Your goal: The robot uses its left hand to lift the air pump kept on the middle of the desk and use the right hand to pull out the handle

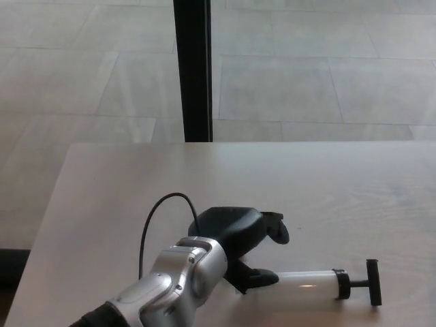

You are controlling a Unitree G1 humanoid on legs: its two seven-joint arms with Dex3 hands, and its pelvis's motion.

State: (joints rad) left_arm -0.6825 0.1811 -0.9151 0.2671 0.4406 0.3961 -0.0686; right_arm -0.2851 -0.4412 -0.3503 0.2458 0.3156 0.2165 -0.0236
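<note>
The T-handle [374, 282] has its short stem [357, 283] running straight into the black collar, so I expect it to slide out and stay out on a thin rod when I pull.
The air pump [310, 283] lies flat near the desk's front edge, a clear white cylinder with a black collar and a black T-handle [372, 282] pointing right. My left hand [240, 240] reaches in from the lower left and hovers over the cylinder's left end, covering it. Its fingers [275, 227] are spread apart above the pump and its thumb [260, 278] sits low beside the tube, with nothing held. My right hand does not show.
The pale wooden desk [327, 184] fills the lower picture, its far edge at mid-height. A black vertical post [194, 68] stands behind the desk over a tiled floor. A black cable [153, 221] loops up from my left wrist.
</note>
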